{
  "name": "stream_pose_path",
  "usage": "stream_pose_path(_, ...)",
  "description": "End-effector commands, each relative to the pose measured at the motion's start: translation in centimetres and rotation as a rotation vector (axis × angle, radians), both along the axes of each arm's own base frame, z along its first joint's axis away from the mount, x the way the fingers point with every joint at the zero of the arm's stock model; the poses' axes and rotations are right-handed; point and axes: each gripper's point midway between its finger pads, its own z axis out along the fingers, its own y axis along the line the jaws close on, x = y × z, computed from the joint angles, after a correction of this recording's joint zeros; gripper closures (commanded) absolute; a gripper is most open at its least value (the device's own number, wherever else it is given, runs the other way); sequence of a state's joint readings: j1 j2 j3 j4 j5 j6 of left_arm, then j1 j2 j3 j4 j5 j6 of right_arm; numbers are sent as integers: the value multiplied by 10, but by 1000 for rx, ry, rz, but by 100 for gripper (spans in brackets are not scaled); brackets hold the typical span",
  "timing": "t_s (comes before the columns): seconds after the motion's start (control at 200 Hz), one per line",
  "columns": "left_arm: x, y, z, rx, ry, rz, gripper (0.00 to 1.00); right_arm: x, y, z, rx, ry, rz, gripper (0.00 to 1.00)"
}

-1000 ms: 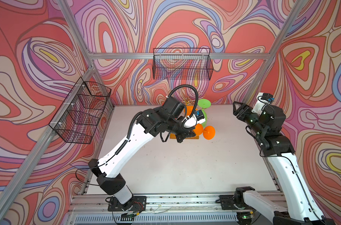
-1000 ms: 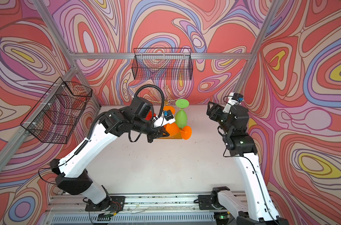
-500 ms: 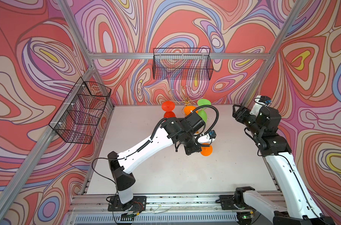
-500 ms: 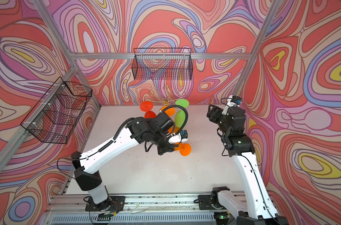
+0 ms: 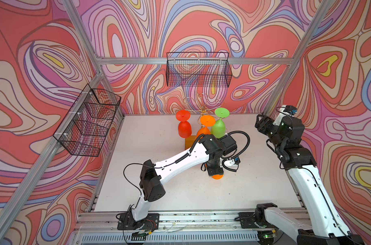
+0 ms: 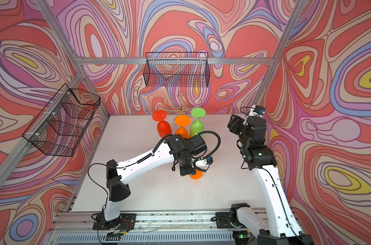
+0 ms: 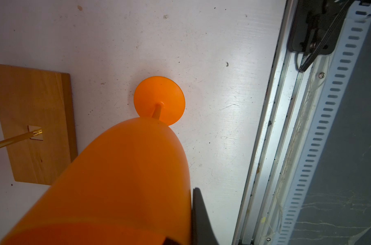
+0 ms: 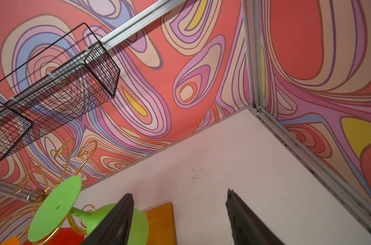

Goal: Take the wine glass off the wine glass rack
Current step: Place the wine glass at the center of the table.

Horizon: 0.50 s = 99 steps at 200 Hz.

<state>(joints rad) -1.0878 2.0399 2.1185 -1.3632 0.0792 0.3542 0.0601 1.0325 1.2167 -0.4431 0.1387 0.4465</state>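
Note:
The held wine glass's foot (image 6: 196, 175) points down over open table, clear of the wooden base, so I keep lowering my left gripper until that foot touches the table (image 6: 193, 182).
The wine glass rack (image 5: 203, 110) (image 6: 181, 108) is a gold wire tree on a wooden base (image 5: 190, 141) (image 7: 31, 118) at the back of the table. A red glass (image 5: 184, 128), an orange glass (image 5: 206, 123) and a green glass (image 5: 219, 126) (image 8: 55, 209) hang on it bowl down. My left gripper (image 5: 215, 169) (image 6: 185, 168) is shut on another orange wine glass (image 5: 217, 176) (image 6: 196, 175) (image 7: 125, 180), foot down just over the table, in front of the rack. One black finger (image 7: 198, 212) lies against its bowl. My right gripper (image 8: 179, 194) (image 5: 259, 123) is open and empty, right of the rack.
Black wire mesh baskets hang on the back wall (image 5: 198, 71) and the left wall (image 5: 88, 121). An aluminium rail (image 5: 191, 218) with both arm mounts runs along the table's front edge. Patterned walls close in three sides.
My left arm has carried the orange wine glass away from the rack toward the front of the table and lowered it, foot now pointing down. The right arm shifted only slightly.

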Motion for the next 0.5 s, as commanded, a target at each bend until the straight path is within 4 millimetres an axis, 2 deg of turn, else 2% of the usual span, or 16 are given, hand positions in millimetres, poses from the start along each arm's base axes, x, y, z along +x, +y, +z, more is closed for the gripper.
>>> stream_pose_path(0.0,0,10,-5,85,-9,-25,100,-1,-6,-11,-28,33,-28,27)
stream_pose_path(0.3,9,10,-25,184,-12,-38,100,-3,-10,-14,-40,39,-44,27)
stream_pose_path(0.491,10,6,-30,188,-2,-52,100,-4,-12,-13,-50,39,-53,27)
